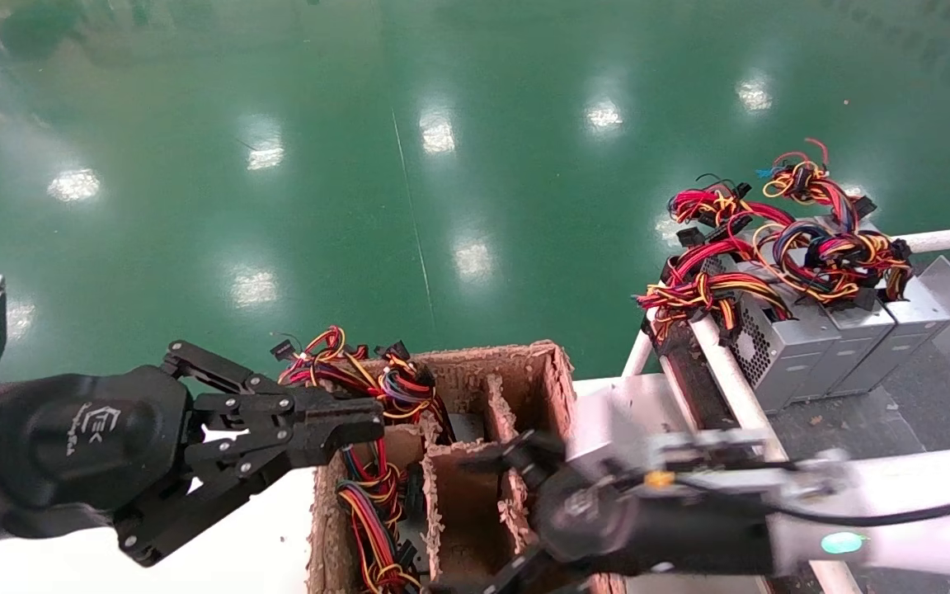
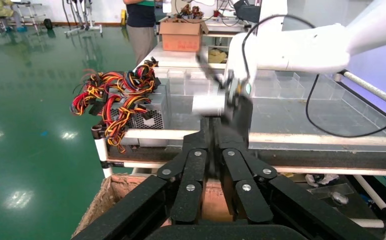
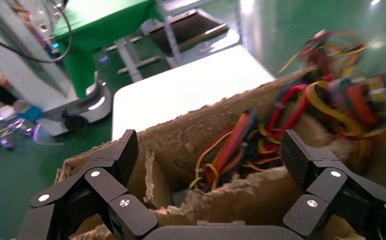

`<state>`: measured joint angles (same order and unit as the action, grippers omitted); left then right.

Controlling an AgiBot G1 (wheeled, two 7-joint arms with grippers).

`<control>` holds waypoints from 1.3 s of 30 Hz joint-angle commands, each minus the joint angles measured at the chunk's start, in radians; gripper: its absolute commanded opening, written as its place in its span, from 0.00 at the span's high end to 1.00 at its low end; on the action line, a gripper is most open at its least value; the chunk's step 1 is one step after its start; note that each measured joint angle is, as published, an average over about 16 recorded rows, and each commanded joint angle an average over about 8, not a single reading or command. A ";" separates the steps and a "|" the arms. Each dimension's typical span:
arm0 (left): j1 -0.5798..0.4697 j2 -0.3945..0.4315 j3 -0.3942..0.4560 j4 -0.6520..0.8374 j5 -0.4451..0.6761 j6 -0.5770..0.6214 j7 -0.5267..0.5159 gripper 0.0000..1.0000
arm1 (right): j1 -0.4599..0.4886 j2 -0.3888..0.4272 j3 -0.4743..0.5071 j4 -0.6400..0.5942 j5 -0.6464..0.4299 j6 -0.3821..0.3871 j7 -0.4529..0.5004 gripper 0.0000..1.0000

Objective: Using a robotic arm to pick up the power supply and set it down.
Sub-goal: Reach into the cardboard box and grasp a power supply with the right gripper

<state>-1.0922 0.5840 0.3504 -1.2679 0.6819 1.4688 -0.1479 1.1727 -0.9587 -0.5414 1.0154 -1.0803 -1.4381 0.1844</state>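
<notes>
Next, I open my left gripper's closed, empty fingers out of the way while my right gripper takes the nearer wire bundle [image 1: 370, 525], because those fingers stick out over the box's wires [image 1: 379, 464].
A torn cardboard box [image 1: 475, 369] with dividers holds several power supplies whose red, yellow and black wires [image 1: 372, 495] fill its left compartments. My right gripper [image 1: 479, 516] hangs open over the box's middle compartment, and in the right wrist view [image 3: 208, 160] its fingers straddle the ragged divider with the wires [image 3: 241, 145] beyond. My left gripper [image 1: 359, 427] is shut and empty at the box's left wall, beside the wire bundle. Three more grey power supplies [image 1: 784, 346] stand side by side on the rack at the right, wires knotted on top.
The box rests on a white tabletop [image 1: 261, 544]. A white-railed rack [image 1: 722, 363] with a dark shelf stands to the right. Green floor lies beyond. In the left wrist view a person [image 2: 142, 20] and another cardboard box [image 2: 181, 34] are far behind.
</notes>
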 commanded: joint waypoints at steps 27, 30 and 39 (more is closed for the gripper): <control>0.000 0.000 0.000 0.000 0.000 0.000 0.000 0.00 | 0.162 -0.323 -0.129 -0.430 -0.185 0.053 -0.134 1.00; 0.000 0.000 0.000 0.000 0.000 0.000 0.000 0.00 | 0.173 -0.337 -0.133 -0.460 -0.191 0.057 -0.144 1.00; 0.000 0.000 0.001 0.000 0.000 0.000 0.000 0.00 | 0.200 -0.365 -0.142 -0.539 -0.197 0.053 -0.173 1.00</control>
<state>-1.0923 0.5838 0.3510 -1.2679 0.6815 1.4686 -0.1476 1.3710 -1.3219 -0.6816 0.4798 -1.2736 -1.3852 0.0092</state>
